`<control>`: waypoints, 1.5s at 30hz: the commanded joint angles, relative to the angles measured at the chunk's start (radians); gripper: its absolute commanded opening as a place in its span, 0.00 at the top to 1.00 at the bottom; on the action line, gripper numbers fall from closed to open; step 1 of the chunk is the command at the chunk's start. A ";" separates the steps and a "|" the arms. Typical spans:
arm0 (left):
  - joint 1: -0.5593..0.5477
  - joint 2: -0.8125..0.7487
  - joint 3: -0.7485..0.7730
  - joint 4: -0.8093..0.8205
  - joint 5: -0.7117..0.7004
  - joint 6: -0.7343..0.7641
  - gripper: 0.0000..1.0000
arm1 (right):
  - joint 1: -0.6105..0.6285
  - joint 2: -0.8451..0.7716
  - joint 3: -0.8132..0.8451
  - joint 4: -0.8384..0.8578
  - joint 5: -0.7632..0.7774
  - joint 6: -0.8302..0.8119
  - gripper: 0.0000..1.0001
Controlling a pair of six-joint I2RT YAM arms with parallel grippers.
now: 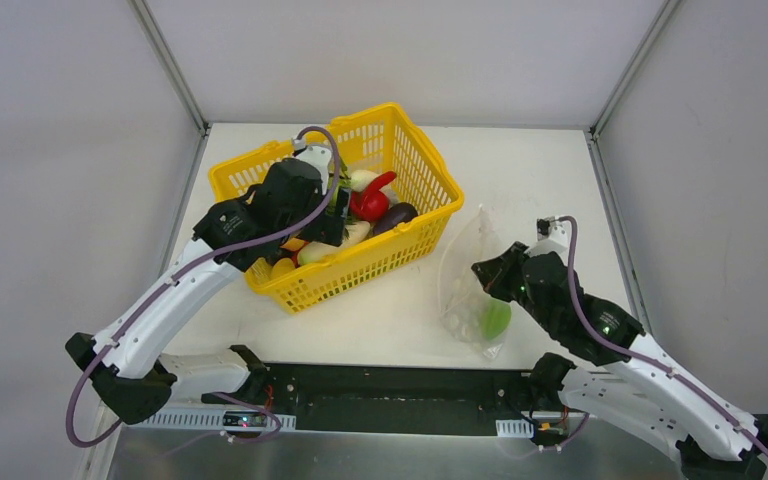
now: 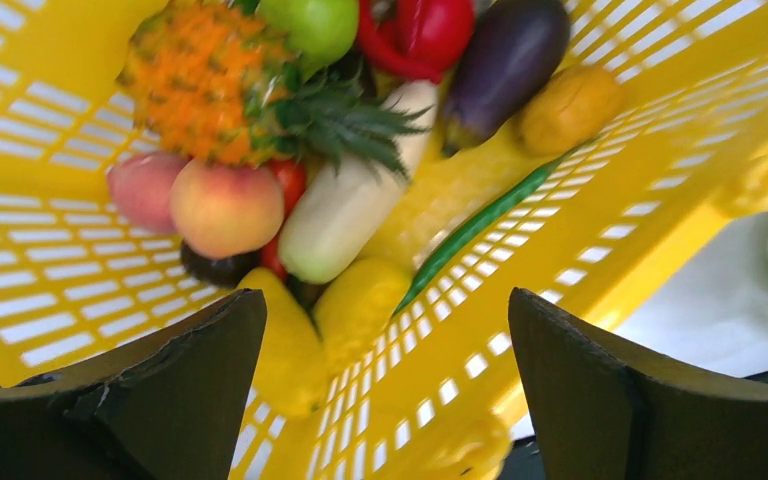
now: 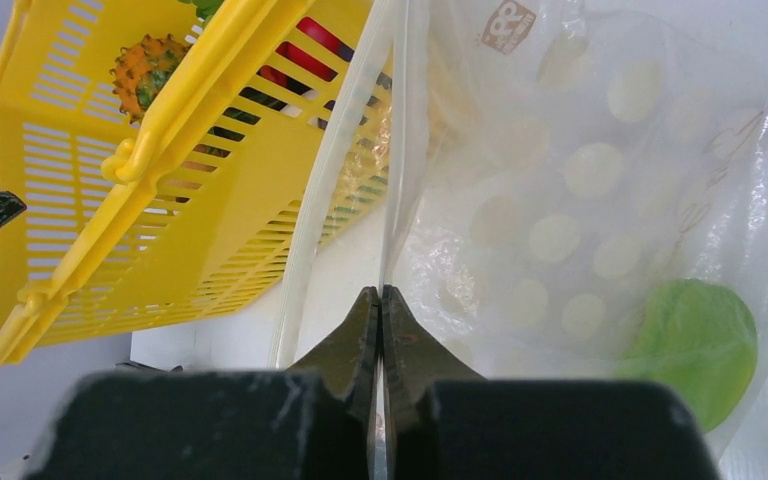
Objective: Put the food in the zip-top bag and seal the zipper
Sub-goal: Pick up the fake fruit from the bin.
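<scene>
The yellow fruit (image 2: 292,358) beside the peach is uncovered and its narrow width (image 2: 285,335) lines up with the left gripper's open fingers, so the robot should go on down until they are on both sides of the fruit.
The food lies piled in a yellow mesh basket (image 1: 360,262): a pineapple (image 2: 205,80), a green apple (image 2: 310,25), a red pepper (image 2: 425,30), a dark purple eggplant (image 2: 505,60), a peach (image 2: 225,205), a pale long vegetable (image 2: 345,210) and a green bean (image 2: 480,220). My left gripper (image 2: 385,300) hangs open over the basket's near wall, holding nothing. The clear dotted zip-top bag (image 3: 560,200) lies right of the basket with a green round fruit (image 3: 695,345) inside. My right gripper (image 3: 381,292) is shut on one lip of the bag's mouth, by the zipper (image 3: 392,190); the other lip (image 3: 325,190) hangs apart.
The basket (image 3: 160,230) stands close to the bag's open mouth, with a narrow strip of white table between them. In the top view the left gripper (image 1: 338,215) is above the basket and the right gripper (image 1: 480,272) is at the bag. Walls enclose the table.
</scene>
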 commanded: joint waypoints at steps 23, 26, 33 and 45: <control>0.198 0.383 0.016 -0.400 -0.159 -0.045 0.08 | 0.001 0.003 0.029 0.013 -0.040 -0.034 1.00; 0.198 0.411 0.007 -0.421 -0.151 -0.065 0.10 | 0.002 0.004 0.026 0.013 -0.032 -0.039 1.00; 0.198 0.430 -0.067 -0.400 -0.141 -0.122 0.12 | 0.001 0.020 0.031 0.021 -0.031 -0.051 1.00; 0.198 0.528 -0.113 -0.362 -0.166 -0.138 0.35 | 0.001 0.017 0.027 0.028 -0.040 -0.048 1.00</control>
